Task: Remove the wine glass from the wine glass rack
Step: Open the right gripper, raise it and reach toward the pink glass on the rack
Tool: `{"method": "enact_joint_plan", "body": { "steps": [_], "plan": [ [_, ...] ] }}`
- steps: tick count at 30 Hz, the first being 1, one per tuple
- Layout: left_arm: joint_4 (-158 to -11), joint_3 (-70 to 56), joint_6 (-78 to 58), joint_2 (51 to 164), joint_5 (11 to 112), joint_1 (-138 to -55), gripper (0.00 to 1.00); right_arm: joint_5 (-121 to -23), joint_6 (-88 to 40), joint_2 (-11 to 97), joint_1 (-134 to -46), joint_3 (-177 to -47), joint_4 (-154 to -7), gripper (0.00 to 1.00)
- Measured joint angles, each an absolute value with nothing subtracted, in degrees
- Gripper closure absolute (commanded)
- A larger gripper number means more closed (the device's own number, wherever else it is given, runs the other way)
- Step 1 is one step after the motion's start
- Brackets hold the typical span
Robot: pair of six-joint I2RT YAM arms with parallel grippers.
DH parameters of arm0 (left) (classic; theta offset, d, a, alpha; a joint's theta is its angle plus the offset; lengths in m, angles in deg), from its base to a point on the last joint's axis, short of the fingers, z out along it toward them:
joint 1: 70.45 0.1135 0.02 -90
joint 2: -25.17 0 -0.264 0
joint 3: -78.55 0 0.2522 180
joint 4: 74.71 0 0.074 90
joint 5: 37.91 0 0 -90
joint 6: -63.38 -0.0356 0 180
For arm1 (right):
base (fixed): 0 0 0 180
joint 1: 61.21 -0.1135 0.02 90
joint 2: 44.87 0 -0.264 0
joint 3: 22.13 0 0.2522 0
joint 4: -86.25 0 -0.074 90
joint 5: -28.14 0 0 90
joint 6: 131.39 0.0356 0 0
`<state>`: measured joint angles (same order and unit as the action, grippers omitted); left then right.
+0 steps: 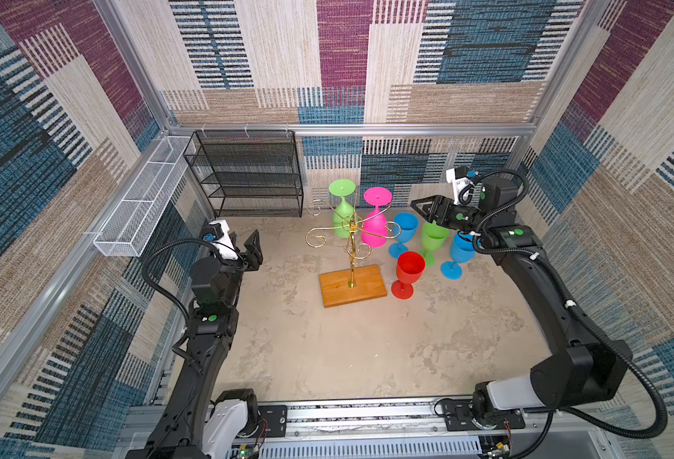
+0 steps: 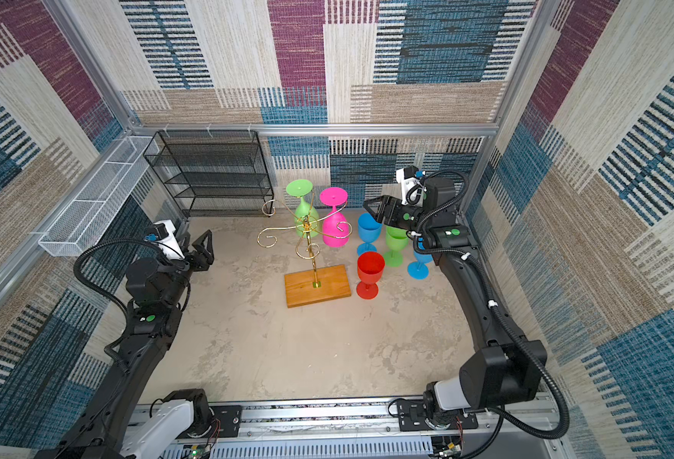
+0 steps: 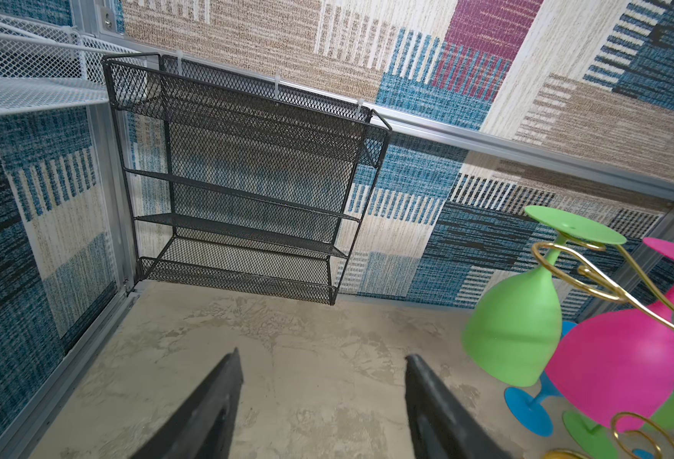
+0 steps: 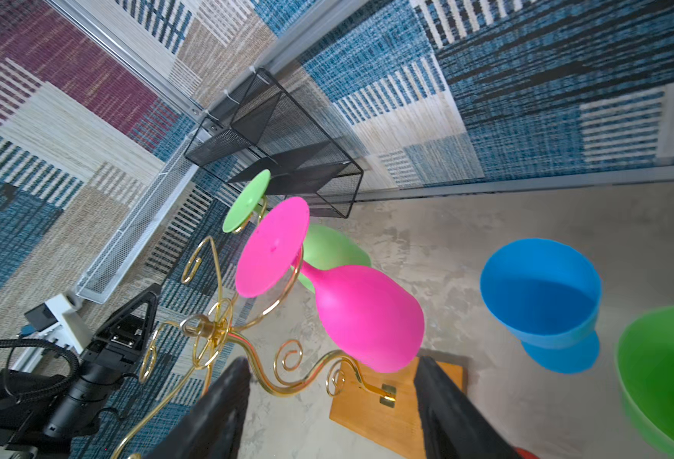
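The pink glass's foot (image 1: 376, 196) is clear above the rack's arm and the way is open. My right gripper should keep going toward the foot's rim (image 1: 389, 196) and close there.
The gold wine glass rack (image 1: 352, 238) stands mid-table on its wooden base (image 1: 353, 285). Two wine glasses hang upside down from its far arms, a green one (image 1: 342, 210) and a pink one (image 1: 375, 226). My right gripper (image 1: 417, 208) is open and empty, held right of the pink glass (image 4: 367, 314) and apart from it, above a standing green glass (image 1: 432, 238). In the right wrist view the open gripper (image 4: 332, 361) frames the rack's base (image 4: 379, 413). My left gripper (image 1: 254, 250) is open and empty at the left, well away from the rack, over bare table (image 3: 323, 355).
Several glasses stand upright right of the rack: a blue one (image 1: 405, 228), another blue one (image 1: 460, 250) under my right arm, and a red one (image 1: 409, 270). A black mesh shelf (image 1: 248, 175) stands at the back wall. A white wire basket (image 1: 144, 198) hangs along the left wall.
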<state>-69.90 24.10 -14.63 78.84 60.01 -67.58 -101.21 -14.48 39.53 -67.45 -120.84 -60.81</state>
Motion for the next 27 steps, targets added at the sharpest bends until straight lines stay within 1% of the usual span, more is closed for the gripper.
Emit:
{"method": "enact_joint_plan", "body": {
  "steps": [7,19,23,27],
  "plan": [
    [-69.9,24.12,-14.63,78.84,60.01,-67.56,0.33,-104.36,-13.56,45.83,-67.8,-126.07,-62.53,0.29],
    [-69.9,24.32,-14.63,78.93,60.01,-67.49,0.33,-105.76,-13.62,54.31,-72.39,-134.63,-62.23,0.28],
    [-69.9,24.39,-14.63,78.93,60.01,-67.49,0.33,-105.74,-13.86,56.6,-73.39,-136.99,-62.05,0.33],
    [-69.9,24.41,-14.63,78.93,60.01,-67.49,0.33,-105.76,-13.89,57.61,-73.63,-137.67,-61.92,0.43]
  ]
}}
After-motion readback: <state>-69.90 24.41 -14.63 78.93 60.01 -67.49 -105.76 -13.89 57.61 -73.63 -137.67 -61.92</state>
